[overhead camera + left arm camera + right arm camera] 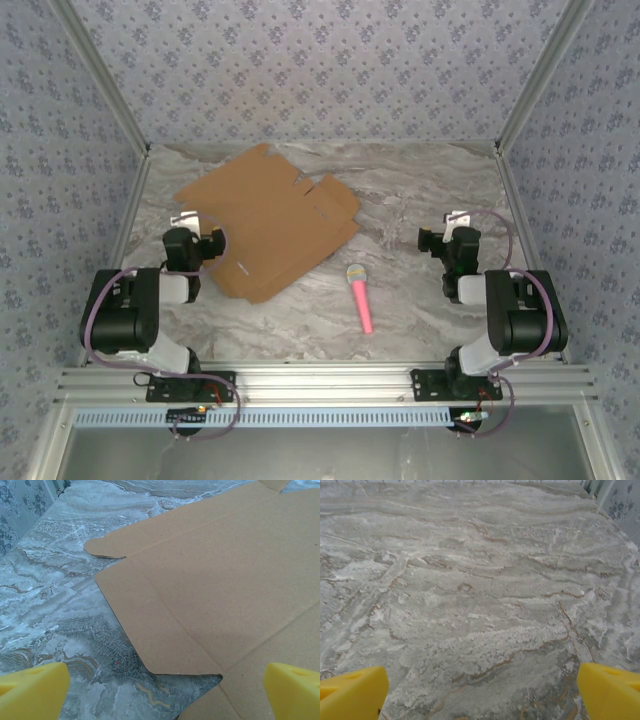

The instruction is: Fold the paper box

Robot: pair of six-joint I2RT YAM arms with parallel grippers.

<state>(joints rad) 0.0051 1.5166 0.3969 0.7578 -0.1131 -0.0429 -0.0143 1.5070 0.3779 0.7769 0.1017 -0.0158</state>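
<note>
The paper box (268, 222) is crooked on the marble, so my right gripper should grab the flap (343, 200) facing it, and both grippers should turn the paper box before folding.
The paper box (268, 218) is a large flat sheet of brown cardboard with flaps and slits, lying on the marble table at left of centre. My left gripper (205, 232) hangs at the sheet's left edge, open, nothing between its yellow fingertips (32, 692). In the left wrist view the paper box (220, 575) spreads ahead and to the right, with a notch just in front of the jaws. My right gripper (452, 232) is open over bare marble at the right, well away from the sheet; its yellow fingertips (610, 692) stand wide apart.
A pink toy microphone (360, 297) lies on the table (430, 200) between the arms, near the front. Patterned walls and metal posts close in the table on three sides. Bare marble lies ahead of the right gripper.
</note>
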